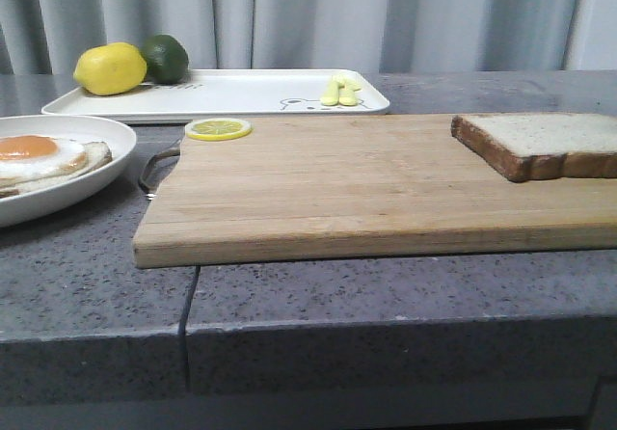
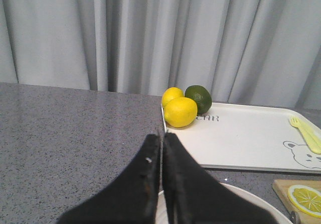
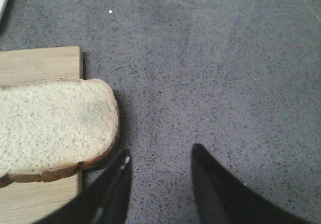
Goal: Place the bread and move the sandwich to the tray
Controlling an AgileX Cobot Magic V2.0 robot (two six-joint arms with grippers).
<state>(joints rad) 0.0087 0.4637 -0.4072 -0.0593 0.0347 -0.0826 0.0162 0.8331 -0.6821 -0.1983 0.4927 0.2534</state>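
Note:
I should bring the bread (image 1: 554, 139) over with my right gripper first, because the fried egg on the plate (image 1: 27, 148) is uncovered and the bread is far from my left gripper.
The bread (image 1: 549, 143) lies at the right end of the wooden cutting board (image 1: 366, 179); it also shows in the right wrist view (image 3: 52, 126). The sandwich (image 1: 43, 158), a fried egg on bread, sits in the round white plate (image 1: 82, 189) at the left. The white tray (image 1: 251, 93) lies at the back. My right gripper (image 3: 160, 156) is open and empty over the grey counter just beside the bread's edge. My left gripper (image 2: 162, 138) is shut and empty, above the plate's rim (image 2: 251, 199), facing the tray (image 2: 241, 138). Neither gripper shows in the front view.
Two lemons (image 1: 110, 68) and an avocado (image 1: 166, 58) sit on the tray's left end, a pale yellow fork and spoon (image 1: 340, 92) on its right. A lemon slice (image 1: 218, 129) lies on the board's back left corner. Grey curtains hang behind.

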